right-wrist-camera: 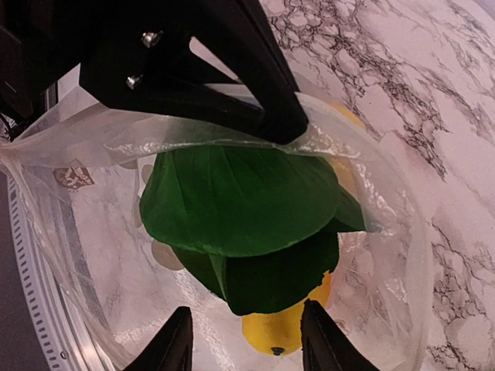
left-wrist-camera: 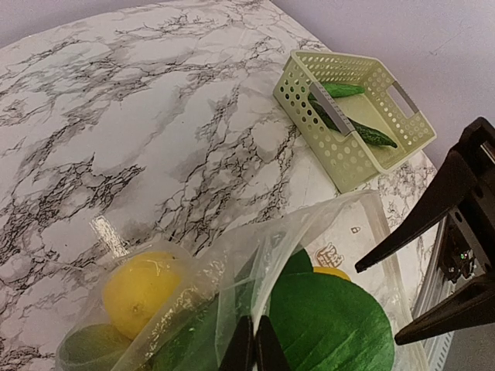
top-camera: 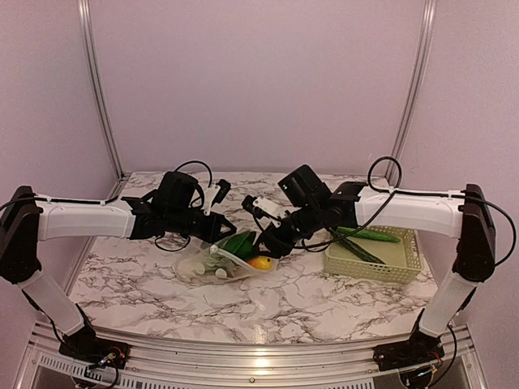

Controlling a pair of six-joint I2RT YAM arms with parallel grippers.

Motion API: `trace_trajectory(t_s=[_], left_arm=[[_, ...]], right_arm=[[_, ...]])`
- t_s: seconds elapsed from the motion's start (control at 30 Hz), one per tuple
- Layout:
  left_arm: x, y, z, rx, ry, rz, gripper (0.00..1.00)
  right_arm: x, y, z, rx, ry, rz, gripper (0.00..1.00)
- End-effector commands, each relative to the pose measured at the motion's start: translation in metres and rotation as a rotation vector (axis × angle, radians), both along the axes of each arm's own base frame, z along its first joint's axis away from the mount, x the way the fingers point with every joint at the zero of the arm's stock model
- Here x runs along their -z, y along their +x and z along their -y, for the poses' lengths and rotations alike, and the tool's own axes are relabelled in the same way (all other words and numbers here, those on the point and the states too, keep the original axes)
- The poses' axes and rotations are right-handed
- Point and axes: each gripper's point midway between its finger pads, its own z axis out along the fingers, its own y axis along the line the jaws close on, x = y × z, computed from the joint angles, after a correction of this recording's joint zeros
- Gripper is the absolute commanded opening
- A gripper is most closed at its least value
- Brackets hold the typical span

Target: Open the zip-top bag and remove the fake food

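Observation:
I should go on reaching into the bag (right-wrist-camera: 220, 328) until my right gripper's open fingers straddle the yellow-orange piece's end (top-camera: 260, 262), which shows below the green leaf, facing them.
The zip-top bag (top-camera: 212, 266) lies open on the marble table, clear with white dots. My left gripper (top-camera: 220, 229) is shut on the bag's upper film (left-wrist-camera: 232, 297), its fingertips pinched together in the left wrist view (left-wrist-camera: 253, 323). It holds the mouth up. Inside lie a broad green leaf (right-wrist-camera: 240, 197), a yellow lemon (left-wrist-camera: 143, 290) and a yellow-orange piece (top-camera: 261, 262). My right gripper (right-wrist-camera: 245, 308) is open at the bag's mouth, with its fingers on either side of the leaf's lower edge and a yellow fruit (right-wrist-camera: 282, 331). It holds nothing.
A pale yellow-green lattice basket (top-camera: 399, 265) stands to the right and holds long green vegetables (top-camera: 369, 234). It also shows in the left wrist view (left-wrist-camera: 340, 158). A metal rail runs along the table's near edge. My right gripper's black fingers (left-wrist-camera: 421, 220) reach into the left wrist view.

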Motion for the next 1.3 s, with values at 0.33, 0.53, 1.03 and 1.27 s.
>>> trace_trajectory(t_s=[0.33, 0.53, 1.03, 1.27], left_arm=[[0.012, -0.003, -0.004, 0.013, 0.038, -0.030, 0.00], [0.011, -0.003, -0.004, 0.014, 0.039, -0.030, 0.00], [0.012, -0.003, -0.003, 0.016, 0.039, -0.032, 0.00], [0.012, -0.003, -0.003, 0.015, 0.039, -0.033, 0.00]], right_arm=[[0.025, -0.004, 0.001, -0.110, -0.097, 0.058, 0.54], [0.040, -0.008, 0.003, -0.148, -0.143, 0.035, 0.54], [0.076, 0.005, 0.008, -0.149, -0.274, 0.060, 0.57], [0.081, 0.006, 0.008, -0.141, -0.287, 0.069, 0.48]])
